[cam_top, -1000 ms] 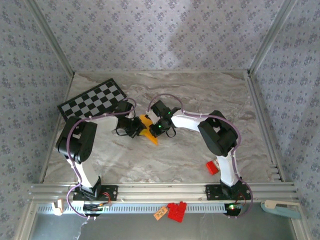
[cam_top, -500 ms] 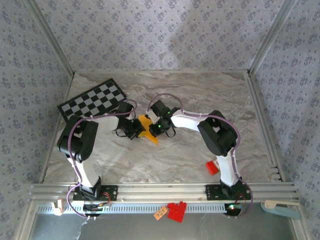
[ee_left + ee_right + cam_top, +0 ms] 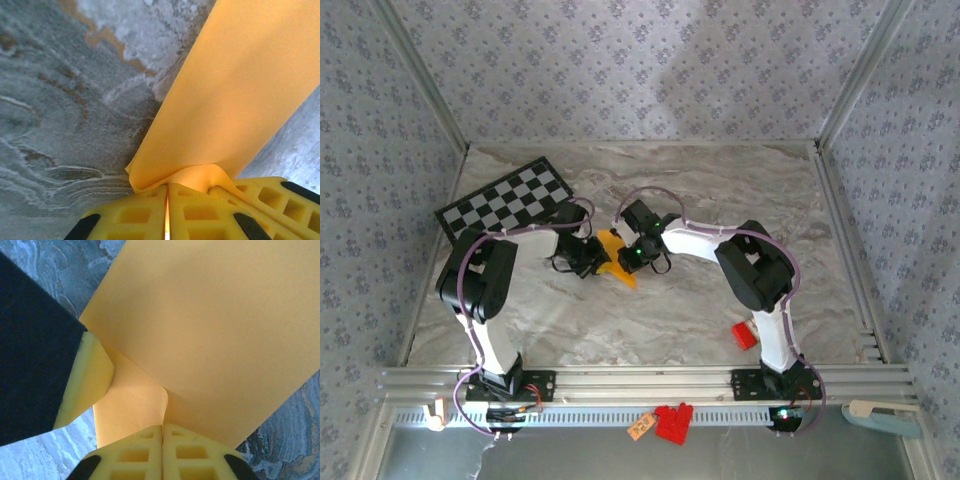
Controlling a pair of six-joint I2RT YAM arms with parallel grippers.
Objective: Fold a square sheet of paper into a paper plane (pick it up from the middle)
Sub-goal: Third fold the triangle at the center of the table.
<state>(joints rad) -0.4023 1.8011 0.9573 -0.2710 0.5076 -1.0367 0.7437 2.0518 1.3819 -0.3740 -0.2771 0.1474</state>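
Observation:
The paper's curled flap [image 3: 159, 395] is pinched in my right gripper, away from the paper's pointed end [image 3: 631, 282], so next I open this gripper and pinch nearer to that pointed end.
The square sheet of paper [image 3: 612, 254] is orange-yellow and partly folded, held just above the marble table's middle with a pointed end toward the near side. I cannot tell whether it has the paper plane's shape. My left gripper [image 3: 592, 258] is shut on its left edge. In the left wrist view the paper [image 3: 235, 90] bulges out of the shut gripper [image 3: 167, 200]. My right gripper [image 3: 628, 258] is shut on the opposite side. In the right wrist view a fold of the paper [image 3: 215, 325] runs into the shut gripper [image 3: 162, 440], and a finger of the left gripper [image 3: 90, 380] touches the paper close by.
A black-and-white checkered board [image 3: 508, 200] lies at the back left. A small red block [image 3: 745, 335] sits beside the right arm's base. Red pieces [image 3: 672, 422] and an orange tag [image 3: 640, 426] lie below the front rail. Patterned walls close off three sides.
The left arm's elbow has shifted slightly. Both grippers stay shut on the paper in the same place.

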